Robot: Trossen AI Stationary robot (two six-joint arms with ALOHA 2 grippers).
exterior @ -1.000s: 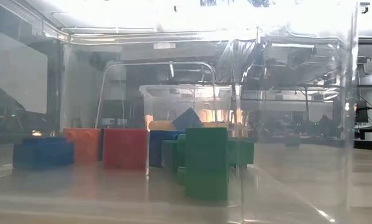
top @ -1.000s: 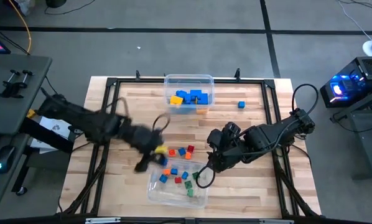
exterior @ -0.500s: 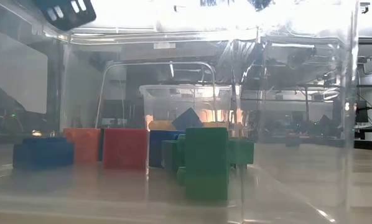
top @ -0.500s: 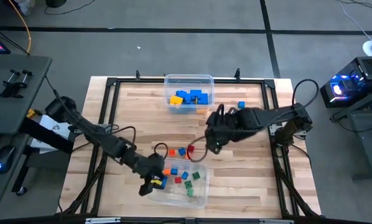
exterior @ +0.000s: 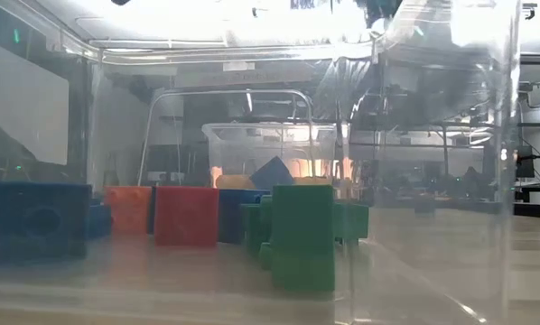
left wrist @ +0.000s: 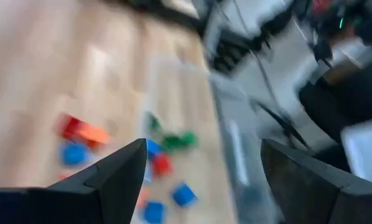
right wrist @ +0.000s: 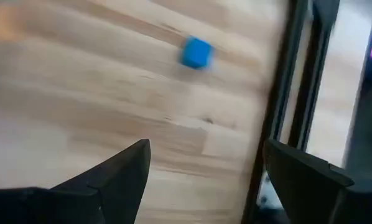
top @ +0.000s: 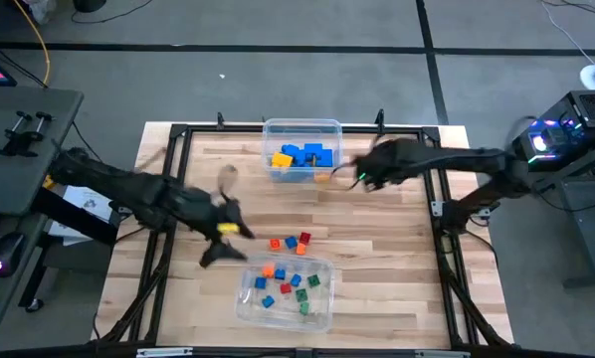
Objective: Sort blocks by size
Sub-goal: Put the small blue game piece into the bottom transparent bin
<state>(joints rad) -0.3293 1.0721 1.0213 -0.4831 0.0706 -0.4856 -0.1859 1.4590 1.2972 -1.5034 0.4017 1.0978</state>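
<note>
Next, my right gripper carries the lone blue cube [right wrist: 196, 53] to the near bin of small blocks [top: 286, 293], because the cube is beside my right gripper and far across from my left gripper.
My left gripper [top: 226, 237] [left wrist: 203, 143] hovers open over the table, just left of the clear near bin [top: 285, 295]. That bin holds small blocks: four blue cubes [exterior: 35, 221], an orange one [exterior: 130, 209], a red one [exterior: 187, 215] and green ones [exterior: 302, 235]. Four small blocks [top: 290, 242] lie loose on the wood beside the bin. My right gripper [top: 355, 175] [right wrist: 207, 143] hangs open and empty at the far right, near a lone blue cube [right wrist: 196, 53] resting on the table. The far bin [top: 302, 149] holds bigger blue and yellow blocks.
A black frame [top: 439, 209] runs around the wooden table top [top: 397, 249]. Its right rail [right wrist: 298, 93] shows close to the lone blue cube. Bare wood lies between the two bins and along the right side.
My left gripper went to the near bin, then drew back toward the table's left and far side. A blue cube now lies in that bin at its left end. My right gripper swung from the near bin toward the table's far right, over the lone blue cube.
</note>
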